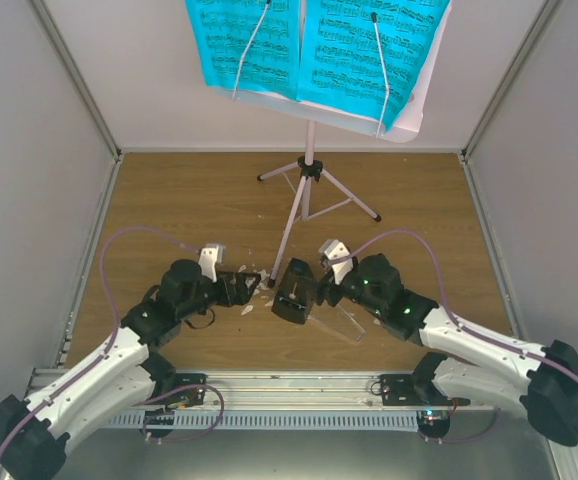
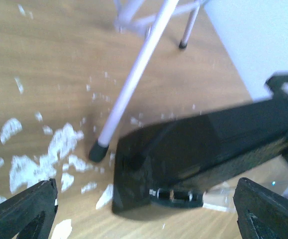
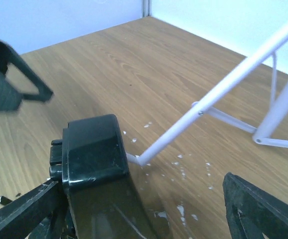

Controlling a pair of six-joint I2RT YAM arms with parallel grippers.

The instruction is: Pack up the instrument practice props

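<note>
The metronome sits [image 3: 70, 175] against one finger of my right gripper, so next my right gripper moves over until its fingers are centred around the metronome's body [image 3: 100, 162] before it closes.
The pale pink music stand [image 1: 307, 180] stands at the back centre on its thin tripod and holds bright blue music sheets [image 1: 314, 45]. The small black metronome [image 1: 295, 290] stands upright on the table beside the near tripod leg [image 2: 134, 79]. Its clear cover [image 1: 344, 320] lies flat to its right. My left gripper [image 1: 250, 288] is open, just left of the metronome [image 2: 194, 159], which lies ahead of the fingers. My right gripper [image 1: 321, 290] is open around the metronome [image 3: 94, 169], which sits against its left finger [image 3: 19, 214].
Small white scraps [image 1: 253, 276] lie scattered on the wooden tabletop [image 1: 189, 200] round the tripod foot [image 2: 98, 152] and show in the left wrist view [image 2: 39, 159]. White walls close in the table on three sides. A metal rail [image 1: 289, 400] runs along the near edge.
</note>
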